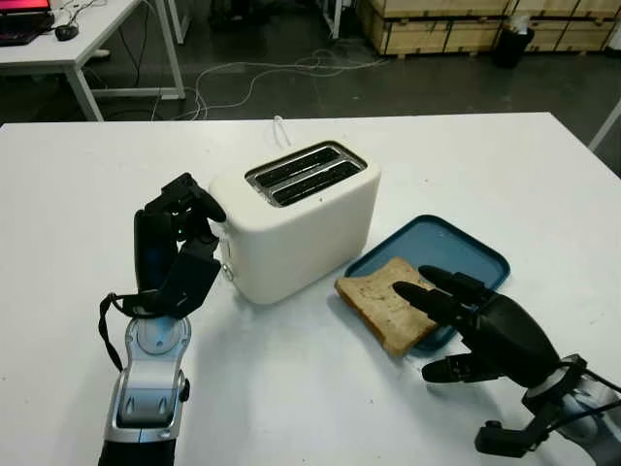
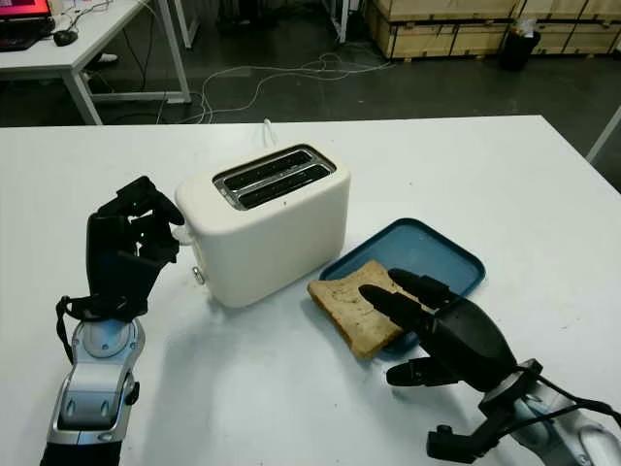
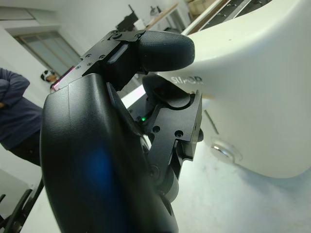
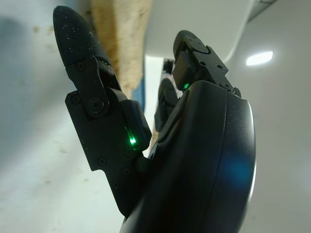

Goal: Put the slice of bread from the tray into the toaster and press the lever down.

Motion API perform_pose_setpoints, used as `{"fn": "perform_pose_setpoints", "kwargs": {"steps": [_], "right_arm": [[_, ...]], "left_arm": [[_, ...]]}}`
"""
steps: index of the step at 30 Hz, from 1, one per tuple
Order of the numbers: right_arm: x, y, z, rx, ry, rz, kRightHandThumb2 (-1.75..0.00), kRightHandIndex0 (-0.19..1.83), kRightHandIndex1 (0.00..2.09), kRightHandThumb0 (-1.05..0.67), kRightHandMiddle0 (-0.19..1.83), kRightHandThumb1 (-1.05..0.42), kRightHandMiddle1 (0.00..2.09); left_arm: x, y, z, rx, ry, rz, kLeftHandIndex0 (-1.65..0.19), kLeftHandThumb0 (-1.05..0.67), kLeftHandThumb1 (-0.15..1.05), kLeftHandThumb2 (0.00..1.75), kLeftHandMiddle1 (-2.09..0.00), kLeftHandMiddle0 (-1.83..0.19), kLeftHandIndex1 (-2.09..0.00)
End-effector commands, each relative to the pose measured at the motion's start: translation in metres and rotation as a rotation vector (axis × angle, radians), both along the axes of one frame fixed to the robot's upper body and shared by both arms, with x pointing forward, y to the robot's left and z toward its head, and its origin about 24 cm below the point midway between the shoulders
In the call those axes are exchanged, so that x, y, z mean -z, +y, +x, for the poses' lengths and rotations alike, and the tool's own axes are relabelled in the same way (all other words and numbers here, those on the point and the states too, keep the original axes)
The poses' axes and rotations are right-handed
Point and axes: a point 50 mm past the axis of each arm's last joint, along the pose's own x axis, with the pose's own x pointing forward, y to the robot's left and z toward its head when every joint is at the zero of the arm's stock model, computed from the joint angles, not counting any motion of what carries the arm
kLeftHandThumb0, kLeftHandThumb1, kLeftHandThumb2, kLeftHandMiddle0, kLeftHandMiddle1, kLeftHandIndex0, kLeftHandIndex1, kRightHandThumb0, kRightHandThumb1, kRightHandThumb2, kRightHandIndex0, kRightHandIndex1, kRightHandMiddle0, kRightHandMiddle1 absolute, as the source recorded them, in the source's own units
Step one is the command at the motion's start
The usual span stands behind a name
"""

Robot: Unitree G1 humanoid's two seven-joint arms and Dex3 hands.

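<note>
The slice of bread (image 1: 384,299) will bend around the fingers of the robot's right gripper when the robot lifts it, because the slice's pale side (image 1: 396,283) inside the thin brown crust looks untoasted.
A white two-slot toaster (image 1: 301,228) stands mid-table, both slots (image 1: 303,175) empty. To its right a slice of bread (image 1: 378,296) lies flat, half on the near corner of the blue tray (image 1: 456,248) and half on the table. My right hand (image 1: 437,325) is open at the slice's near right corner, with its fingers (image 1: 441,291) stretched over the crust and its thumb (image 1: 448,369) low beside the table. My left hand (image 1: 189,218) is upright at the toaster's left end, fingers curled against the wall (image 3: 252,87) above a small round knob (image 3: 224,150).
The toaster's white cord (image 1: 279,126) runs off behind it. The white table (image 1: 116,175) reaches wide on both sides. Beyond it are a floor with cables, another desk (image 1: 68,44) at the back left, and a person (image 3: 14,111) in the left wrist view.
</note>
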Motion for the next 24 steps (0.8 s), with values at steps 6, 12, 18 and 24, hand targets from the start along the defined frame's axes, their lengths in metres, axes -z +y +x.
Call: {"fn": "perform_pose_setpoints", "kwargs": {"steps": [6, 12, 18, 24], "right_arm": [[0.006, 0.002, 0.007, 0.014, -0.064, -0.033, -0.01, 0.31, 0.03, -0.78, 0.33, -0.87, 0.02], [0.008, 0.006, 0.007, -0.013, -0.152, -0.042, 0.00, 0.34, 0.04, -0.73, 0.37, -0.85, 0.03], [0.001, 0.014, 0.007, -0.044, -0.206, -0.078, 0.00, 0.37, 0.04, -0.73, 0.39, -0.86, 0.03], [-0.010, 0.023, 0.006, -0.069, -0.238, -0.137, 0.00, 0.36, 0.03, -0.73, 0.38, -0.86, 0.02]], "left_arm": [[-0.005, -0.006, 0.000, 0.027, -0.029, 0.016, -0.78, 0.01, 0.92, 1.11, -1.75, -1.13, -1.75], [-0.005, -0.006, -0.001, 0.019, -0.016, 0.020, -0.76, 0.03, 0.92, 1.09, -1.75, -1.11, -1.75], [-0.005, -0.007, 0.000, 0.017, -0.021, 0.014, -0.76, 0.03, 0.92, 1.08, -1.75, -1.11, -1.75], [-0.006, -0.008, -0.001, 0.015, -0.029, 0.007, -0.76, 0.03, 0.92, 1.08, -1.75, -1.11, -1.75]]}}
